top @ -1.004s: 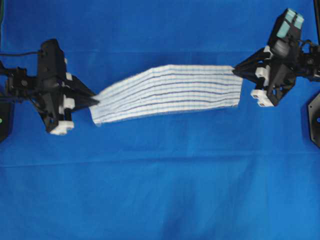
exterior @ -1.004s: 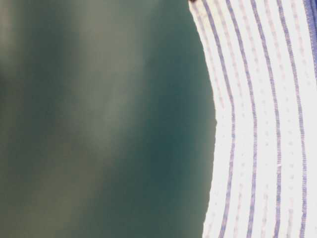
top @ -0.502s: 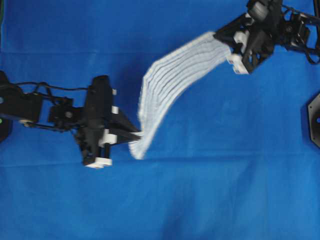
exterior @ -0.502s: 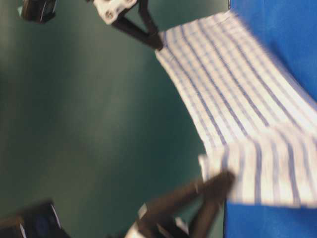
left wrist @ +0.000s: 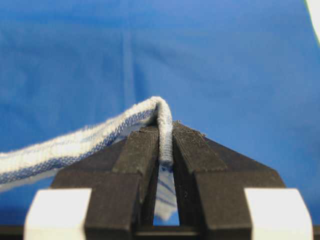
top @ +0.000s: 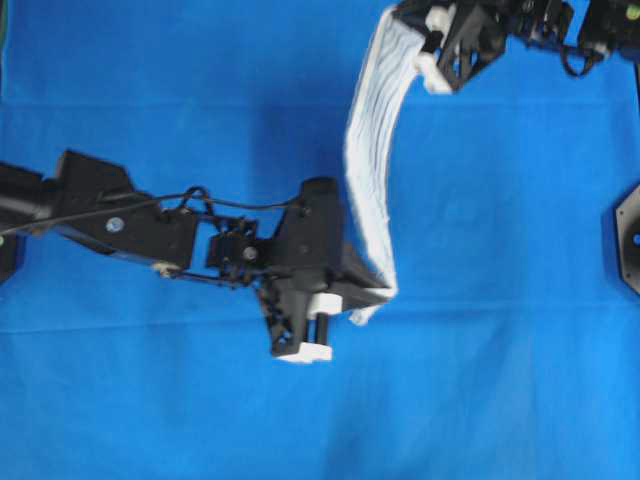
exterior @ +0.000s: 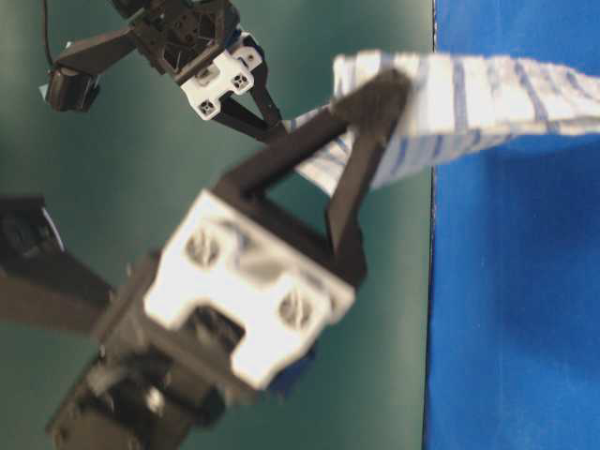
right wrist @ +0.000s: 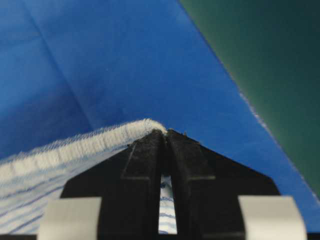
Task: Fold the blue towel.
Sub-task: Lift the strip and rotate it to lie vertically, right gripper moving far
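Note:
The blue-striped white towel hangs curved [top: 365, 168] from both of my grippers, so next I swing my left gripper back, put the towel down flat and grip its far end's corners [top: 394, 34].
The towel [top: 364, 170], white with thin blue stripes, hangs lifted as a narrow curved band running from the far edge towards the middle of the blue table covering [top: 500, 360]. My left gripper [top: 386, 294] is shut on the towel's near end, and a small tip of cloth dangles below it. In the left wrist view the towel's edge [left wrist: 75, 147] is pinched between the jaws of the left gripper [left wrist: 166, 134]. My right gripper [top: 402, 14] is shut on the far end at the top of the overhead view. In the right wrist view that hem [right wrist: 60, 152] sits in the right gripper [right wrist: 164, 135].
A black arm base [top: 630, 240] sits at the right edge. The table covering ends at a border [right wrist: 235, 90] close to the right gripper, with dark green ground [right wrist: 270, 50] beyond. In the table-level view the left gripper [exterior: 386, 89] fills the foreground.
The left gripper has carried its end of the towel right and towards the front. The right gripper has carried its end left and to the far edge. The towel has swung from lying crosswise to running far-to-near.

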### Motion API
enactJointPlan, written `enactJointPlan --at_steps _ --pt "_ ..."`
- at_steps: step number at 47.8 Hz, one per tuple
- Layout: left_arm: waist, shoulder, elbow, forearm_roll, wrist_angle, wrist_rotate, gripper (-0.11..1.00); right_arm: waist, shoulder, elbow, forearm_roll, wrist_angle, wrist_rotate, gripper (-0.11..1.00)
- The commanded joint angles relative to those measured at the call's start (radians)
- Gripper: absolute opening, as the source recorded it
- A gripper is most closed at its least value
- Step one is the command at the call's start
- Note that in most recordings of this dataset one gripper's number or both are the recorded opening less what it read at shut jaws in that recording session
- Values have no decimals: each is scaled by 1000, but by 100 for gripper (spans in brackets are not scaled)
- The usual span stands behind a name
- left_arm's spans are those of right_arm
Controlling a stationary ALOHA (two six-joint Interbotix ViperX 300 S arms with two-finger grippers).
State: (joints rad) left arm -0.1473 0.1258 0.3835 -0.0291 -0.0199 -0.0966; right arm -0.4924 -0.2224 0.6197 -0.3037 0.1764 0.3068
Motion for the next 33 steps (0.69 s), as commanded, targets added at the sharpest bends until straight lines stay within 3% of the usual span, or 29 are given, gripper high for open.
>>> enactJointPlan --at_steps 1,17,33 --pt "-3 6 -58 2 -12 3 4 -15 -25 -6 -5 3 -2 5" --pt "-6 126 -137 2 -86 5 4 -38 -91 77 -5 17 -2 5" --pt "-9 61 31 -5 -107 -21 4 -37 118 -14 -6 -57 -5 5"
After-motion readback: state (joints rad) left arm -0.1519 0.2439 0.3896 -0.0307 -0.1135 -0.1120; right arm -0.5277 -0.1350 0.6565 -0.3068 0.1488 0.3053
